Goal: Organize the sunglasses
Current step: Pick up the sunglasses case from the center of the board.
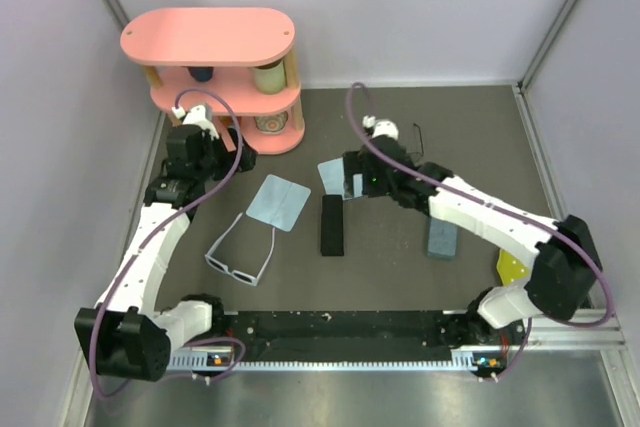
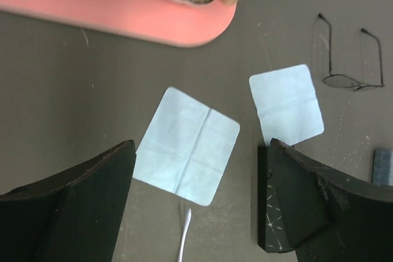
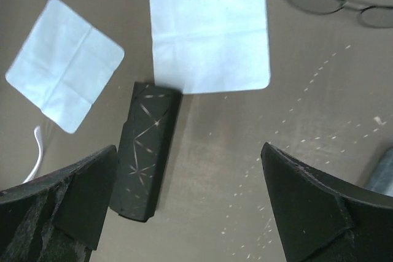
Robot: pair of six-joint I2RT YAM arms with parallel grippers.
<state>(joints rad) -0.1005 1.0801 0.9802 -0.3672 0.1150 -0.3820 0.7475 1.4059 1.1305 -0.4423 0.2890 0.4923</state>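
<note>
The black case's long sides (image 1: pixel 342 219) are clear and my right gripper's fingers are open across its width, so I go on heading for its middle (image 1: pixel 332 226) until they close.
The white-framed sunglasses (image 1: pixel 240 253) lie open on the dark mat at front left; only a temple tip (image 2: pixel 184 238) shows in the left wrist view. The thin wire-framed sunglasses (image 1: pixel 421 136) (image 2: pixel 351 80) (image 3: pixel 334 4) lie at the back, right of centre. My left gripper (image 1: pixel 232 150) (image 2: pixel 201 142) hovers open above the nearer light blue cloth (image 2: pixel 187 145), holding nothing. My right gripper (image 1: pixel 352 182) (image 3: pixel 189 146) hangs open over bare mat, between the black case (image 3: pixel 144 151) and the grey-blue case (image 3: pixel 382 173).
A pink three-tier shelf (image 1: pixel 213 37) with small jars stands at the back left. Two light blue cloths (image 1: pixel 278 202) (image 1: pixel 336 174) lie mid-table. The black case (image 1: pixel 331 224) and the grey-blue case (image 1: pixel 440 238) lie in front of them. A yellow item (image 1: pixel 512 267) sits at the right.
</note>
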